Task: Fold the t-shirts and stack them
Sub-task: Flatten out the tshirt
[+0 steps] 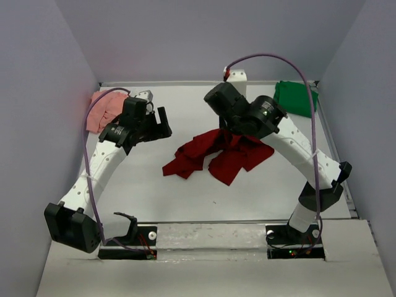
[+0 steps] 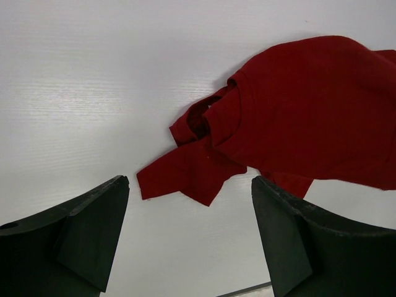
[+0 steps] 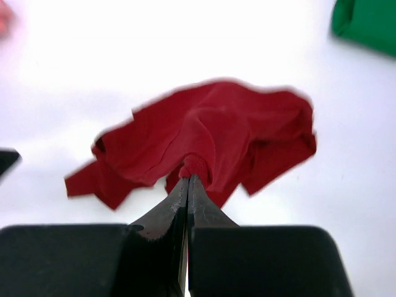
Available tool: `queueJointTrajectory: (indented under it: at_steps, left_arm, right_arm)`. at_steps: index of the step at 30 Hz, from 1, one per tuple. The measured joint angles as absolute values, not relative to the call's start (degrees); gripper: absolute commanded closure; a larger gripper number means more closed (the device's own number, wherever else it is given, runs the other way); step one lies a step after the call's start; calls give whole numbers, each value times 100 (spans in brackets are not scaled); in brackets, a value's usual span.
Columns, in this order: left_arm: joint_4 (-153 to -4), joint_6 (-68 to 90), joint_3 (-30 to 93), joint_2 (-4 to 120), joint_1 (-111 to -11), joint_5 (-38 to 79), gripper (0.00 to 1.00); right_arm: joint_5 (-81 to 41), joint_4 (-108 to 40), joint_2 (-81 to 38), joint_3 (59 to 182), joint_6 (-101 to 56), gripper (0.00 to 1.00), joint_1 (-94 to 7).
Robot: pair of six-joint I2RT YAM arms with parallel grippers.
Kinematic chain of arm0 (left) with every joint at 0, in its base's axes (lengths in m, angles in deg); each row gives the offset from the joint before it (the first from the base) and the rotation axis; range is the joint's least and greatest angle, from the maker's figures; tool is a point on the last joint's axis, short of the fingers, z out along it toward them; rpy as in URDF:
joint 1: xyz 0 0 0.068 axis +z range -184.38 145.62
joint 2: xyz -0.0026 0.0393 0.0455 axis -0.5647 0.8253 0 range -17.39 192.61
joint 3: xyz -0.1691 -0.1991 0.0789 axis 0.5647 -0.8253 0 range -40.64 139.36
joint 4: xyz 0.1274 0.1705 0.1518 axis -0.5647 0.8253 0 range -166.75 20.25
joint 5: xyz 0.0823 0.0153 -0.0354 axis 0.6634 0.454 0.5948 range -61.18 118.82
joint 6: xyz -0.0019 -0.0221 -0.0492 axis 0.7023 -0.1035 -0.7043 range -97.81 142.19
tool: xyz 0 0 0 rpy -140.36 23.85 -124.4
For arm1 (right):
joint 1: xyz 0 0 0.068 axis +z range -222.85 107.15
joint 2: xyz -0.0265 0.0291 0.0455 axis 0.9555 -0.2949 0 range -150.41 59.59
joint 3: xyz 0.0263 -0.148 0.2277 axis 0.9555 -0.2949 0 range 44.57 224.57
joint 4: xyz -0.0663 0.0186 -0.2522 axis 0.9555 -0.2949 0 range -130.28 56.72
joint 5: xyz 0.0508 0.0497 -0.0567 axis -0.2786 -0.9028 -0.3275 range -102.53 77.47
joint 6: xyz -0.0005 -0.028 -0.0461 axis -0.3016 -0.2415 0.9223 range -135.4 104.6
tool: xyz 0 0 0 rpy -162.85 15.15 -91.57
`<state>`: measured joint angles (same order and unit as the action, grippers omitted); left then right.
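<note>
The bunched cloth has loose flaps (image 1: 227,168) fanning out from it, so the dark red t-shirt (image 1: 202,147) will open into a wide, sagging sheet when I spread it.
A dark red t-shirt (image 1: 210,158) lies crumpled mid-table, and a bunch of its cloth (image 3: 210,133) is pulled up into my right gripper (image 3: 189,176), which is shut on it. From above, that right gripper (image 1: 232,135) sits over the shirt's far part. My left gripper (image 1: 162,124) hangs open to the left of the shirt. Its fingers (image 2: 93,229) frame bare table, with the shirt's near corner (image 2: 185,176) just beyond their tips. A bright green t-shirt (image 1: 296,98) lies at the back right. A salmon-pink t-shirt (image 1: 105,110) lies bunched at the back left.
Grey walls close in the table (image 1: 185,198) on the left, back and right. A purple cable (image 1: 272,59) arcs over the right arm, and another runs along the left arm. Both arm bases stand at the near edge.
</note>
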<state>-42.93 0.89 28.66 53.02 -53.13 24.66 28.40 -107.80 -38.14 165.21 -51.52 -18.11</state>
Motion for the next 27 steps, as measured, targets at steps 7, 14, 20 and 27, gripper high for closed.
queueJointTrajectory:
  at_steps: [7,14,20,27]
  left_arm:
    - [-4253,133,2763,4994,-5387,2361,10]
    - [-4229,190,2654,4738,-5619,2258,10]
    - [-4256,236,2319,4837,-5844,2147,10]
    - [-4603,102,2271,5156,-6200,2044,10]
  right_arm:
    - [3828,-10947,-4166,18534,-4310,100,-1824]
    - [4293,-11027,-4391,18777,-3637,100,-2145]
    - [4523,-10767,-4395,18934,-2800,100,-2512]
    - [4905,-10002,-4358,18963,-1950,100,-2676]
